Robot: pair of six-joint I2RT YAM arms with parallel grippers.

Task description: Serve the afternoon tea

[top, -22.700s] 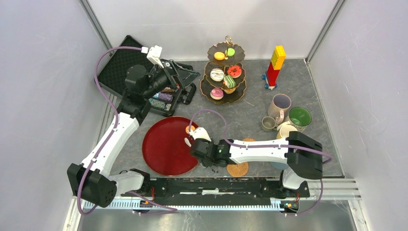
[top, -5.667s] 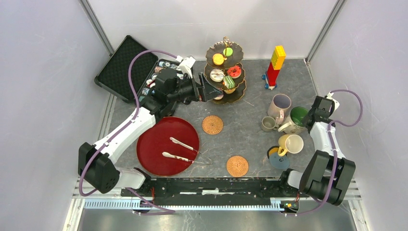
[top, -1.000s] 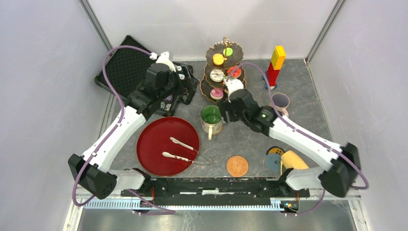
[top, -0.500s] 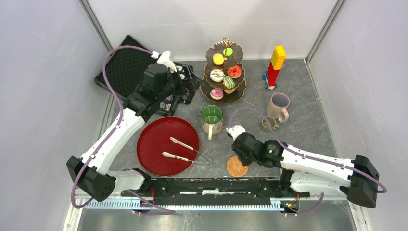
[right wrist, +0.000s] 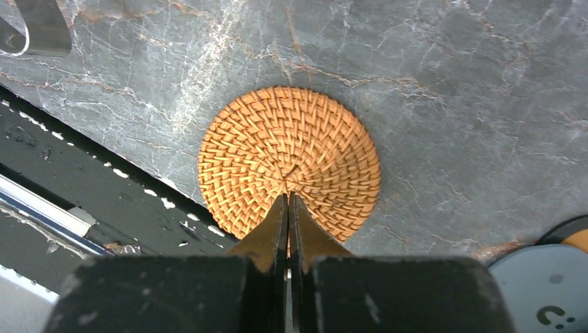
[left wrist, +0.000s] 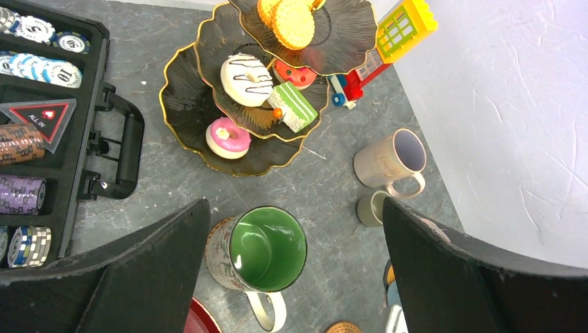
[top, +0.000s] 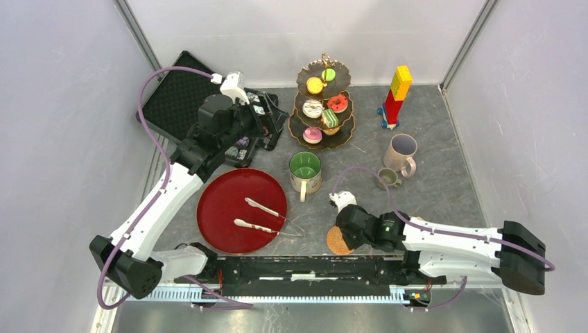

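The robot's right gripper has its closed fingers on the middle of the front woven coaster (right wrist: 285,175) and should keep sliding the coaster outward until it lies next to the green-lined mug.
The three-tier dark stand (top: 344,130) at the back centre holds toy donuts, macarons and a green cake (left wrist: 293,106). In front of it the green-lined mug (top: 304,168) stands on a woven coaster (left wrist: 211,232). To the right are the lilac mug (top: 401,152) and the small grey mug (top: 387,178). My left gripper (left wrist: 295,208) hangs open high above the green-lined mug (left wrist: 267,248), holding nothing. My right gripper (right wrist: 288,198) is shut, fingertips together over the middle of a second woven coaster (right wrist: 288,159) near the front edge; nothing shows between them.
A round red tray (top: 222,201) with metal tongs (top: 260,208) lies front left. An open black case of poker chips (top: 173,97) sits back left. A red-and-yellow block tower (top: 396,94) stands back right. A grey-blue disc (right wrist: 548,291) lies right of the woven coaster.
My right gripper has closed and slid to the right, settling over the woven coaster. The left arm drifted slightly left.
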